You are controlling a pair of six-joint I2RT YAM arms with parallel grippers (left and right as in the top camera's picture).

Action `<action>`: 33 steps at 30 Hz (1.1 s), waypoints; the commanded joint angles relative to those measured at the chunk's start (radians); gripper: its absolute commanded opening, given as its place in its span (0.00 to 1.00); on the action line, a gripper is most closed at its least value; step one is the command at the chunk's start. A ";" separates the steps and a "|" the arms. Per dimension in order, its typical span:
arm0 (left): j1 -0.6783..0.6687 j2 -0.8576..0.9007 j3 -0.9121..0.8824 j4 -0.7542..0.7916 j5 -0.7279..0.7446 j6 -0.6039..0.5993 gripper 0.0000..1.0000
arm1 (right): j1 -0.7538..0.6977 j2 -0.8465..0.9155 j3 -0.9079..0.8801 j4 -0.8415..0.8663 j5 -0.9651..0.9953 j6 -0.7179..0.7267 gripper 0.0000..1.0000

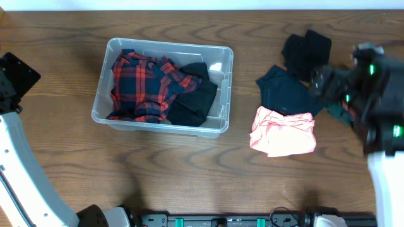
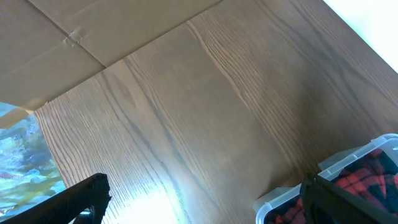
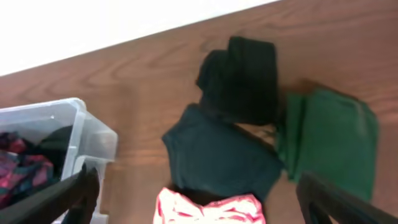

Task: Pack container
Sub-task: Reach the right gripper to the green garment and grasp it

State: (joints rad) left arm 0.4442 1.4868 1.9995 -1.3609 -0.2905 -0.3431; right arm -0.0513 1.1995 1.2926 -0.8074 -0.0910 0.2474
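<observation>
The green garment's outer edge (image 3: 373, 140) is clear of the dark teal garment. My right gripper should keep going toward that edge (image 3: 370, 155) until its fingers close there.
The clear plastic container (image 1: 221, 63) stands left of centre and holds a red-and-navy plaid shirt (image 1: 142, 85) and a black garment (image 1: 196, 98). To its right lie a pink garment (image 1: 283, 133), a dark teal garment (image 1: 284, 91), a black garment (image 1: 306, 50) and a green garment (image 3: 329, 140). My right gripper (image 3: 199, 199) is open and empty, above the pink (image 3: 208, 208) and teal (image 3: 217, 155) garments. My left gripper (image 2: 199, 199) is open and empty over bare table, left of the container's corner (image 2: 273, 202).
The right arm (image 1: 372, 82) hangs over the table's right side and covers most of the green garment in the overhead view. The left arm (image 1: 19, 157) is at the left edge. Brown cardboard (image 2: 93, 31) lies beyond the table's edge in the left wrist view.
</observation>
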 commanded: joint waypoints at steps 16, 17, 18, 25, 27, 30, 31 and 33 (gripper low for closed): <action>0.004 0.006 0.007 -0.001 -0.010 -0.003 0.98 | -0.691 0.499 0.056 -0.042 -0.378 -0.071 0.99; 0.004 0.006 0.007 -0.001 -0.010 -0.003 0.98 | -0.709 0.524 0.056 -0.042 -0.378 -0.074 0.99; 0.004 0.006 0.007 -0.001 -0.010 -0.003 0.98 | -0.719 0.546 0.056 -0.041 -0.378 -0.082 0.99; 0.004 0.006 0.007 -0.001 -0.010 -0.003 0.98 | -0.727 0.735 0.056 -0.005 -0.347 -0.148 0.99; 0.004 0.006 0.007 -0.001 -0.010 -0.003 0.98 | -0.726 0.775 0.056 0.008 -0.357 -0.159 0.99; 0.004 0.006 0.007 -0.001 -0.010 -0.003 0.98 | -0.715 0.830 0.056 0.022 -0.439 -0.183 0.96; 0.004 0.006 0.007 0.000 -0.010 -0.003 0.98 | -0.709 0.846 0.056 0.030 -0.457 -0.185 0.93; 0.004 0.006 0.007 -0.001 -0.010 -0.003 0.98 | -0.699 0.869 0.056 0.045 -0.462 -0.185 0.89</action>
State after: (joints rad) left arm 0.4442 1.4868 1.9995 -1.3609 -0.2916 -0.3431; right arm -0.7712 2.0327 1.3418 -0.7746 -0.4988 0.0956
